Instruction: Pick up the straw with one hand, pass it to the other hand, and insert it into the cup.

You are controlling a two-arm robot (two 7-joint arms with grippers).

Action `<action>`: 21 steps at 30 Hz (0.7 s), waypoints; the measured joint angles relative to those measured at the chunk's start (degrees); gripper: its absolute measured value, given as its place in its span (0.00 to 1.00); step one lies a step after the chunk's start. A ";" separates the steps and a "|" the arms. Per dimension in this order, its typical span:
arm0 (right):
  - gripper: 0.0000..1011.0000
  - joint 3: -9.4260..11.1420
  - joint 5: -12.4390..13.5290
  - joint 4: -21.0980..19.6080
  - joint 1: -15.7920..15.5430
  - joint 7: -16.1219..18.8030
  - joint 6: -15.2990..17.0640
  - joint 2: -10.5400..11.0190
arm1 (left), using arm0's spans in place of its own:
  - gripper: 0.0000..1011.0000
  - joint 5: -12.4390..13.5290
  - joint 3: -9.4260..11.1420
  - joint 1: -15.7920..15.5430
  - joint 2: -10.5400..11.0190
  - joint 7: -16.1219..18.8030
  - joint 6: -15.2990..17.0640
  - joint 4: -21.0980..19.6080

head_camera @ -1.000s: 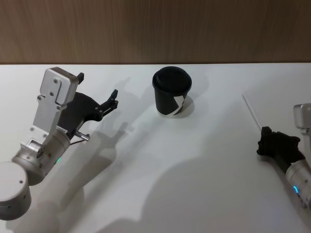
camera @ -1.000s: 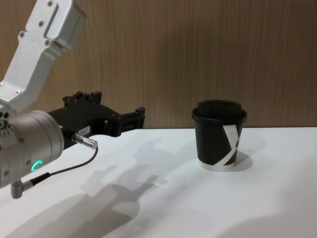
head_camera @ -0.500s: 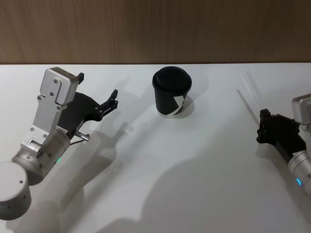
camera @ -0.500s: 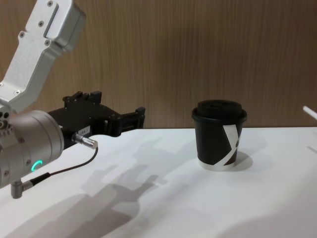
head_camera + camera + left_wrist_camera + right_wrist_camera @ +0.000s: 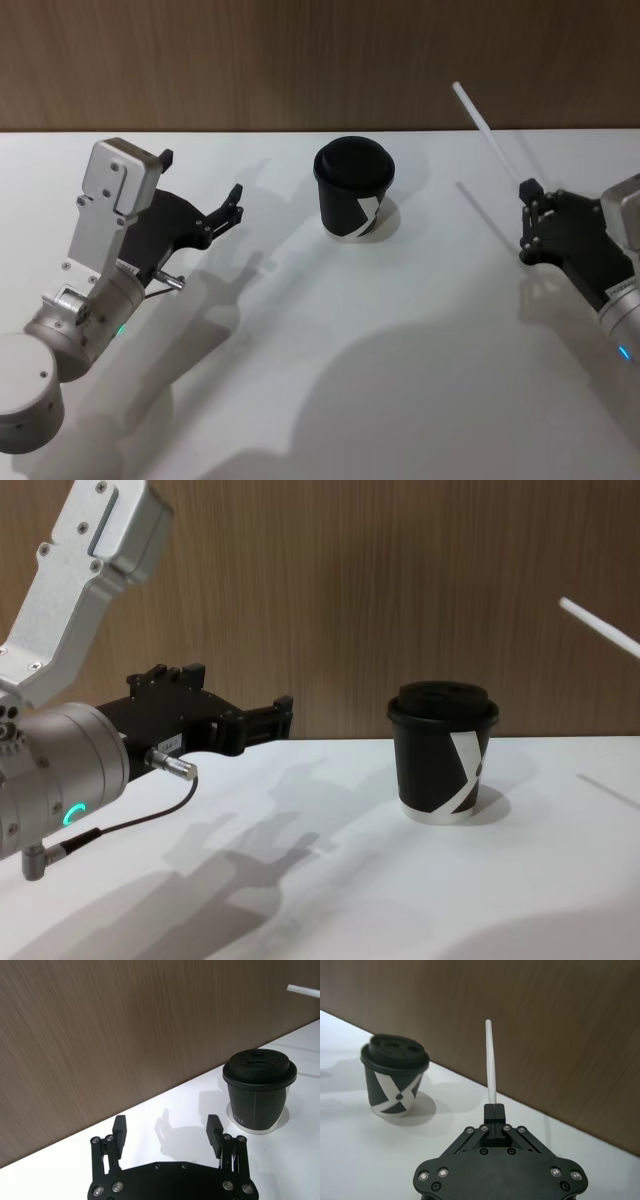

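Observation:
The white straw (image 5: 485,130) looks longer than the black cup (image 5: 354,188), so the straw's top should keep sticking out when the robot pushes the straw down through the lid.
The black cup (image 5: 355,185) with a domed lid and white bands stands upright at the table's back middle. My right gripper (image 5: 528,212) hovers to the cup's right, shut on the lower end of the thin white straw (image 5: 487,132). The straw slants up and away from it, toward the back left. In the right wrist view the straw (image 5: 491,1062) rises from the closed fingertips (image 5: 493,1108), with the cup (image 5: 395,1077) off to one side. My left gripper (image 5: 200,178) hangs open and holding nothing to the cup's left, pointing toward the back wall.
The white table (image 5: 400,330) ends at a brown wooden wall (image 5: 300,60) just behind the cup. Bare tabletop lies between the two grippers and in front of the cup.
My right gripper has risen off the table with the straw and moved slightly toward the back; the straw now stands in the air. The left arm and the cup have not moved.

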 joint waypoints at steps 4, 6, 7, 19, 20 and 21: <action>0.00 -0.37 0.19 -0.29 0.66 2.57 -3.08 1.17 | 0.99 0.00 0.00 0.00 0.00 0.00 0.00 0.00; 0.00 -0.49 0.41 -0.36 0.91 3.41 -3.96 1.56 | 0.99 0.00 0.00 0.00 0.00 0.00 0.00 0.00; 0.00 -0.55 0.54 -0.39 1.04 3.81 -4.34 1.74 | 0.99 0.00 0.00 0.00 0.00 0.00 0.00 0.00; 0.00 -2.22 4.74 -0.25 3.63 11.99 -10.94 4.84 | 0.99 0.00 0.00 0.00 0.00 0.00 0.00 0.00; 0.00 -2.47 5.36 -0.16 3.98 13.01 -11.62 5.16 | 0.99 0.00 0.00 0.00 0.00 0.00 0.00 0.00; 0.00 -2.61 5.66 -0.12 4.16 13.54 -11.94 5.32 | 0.99 0.00 0.00 0.00 0.00 0.00 0.00 0.00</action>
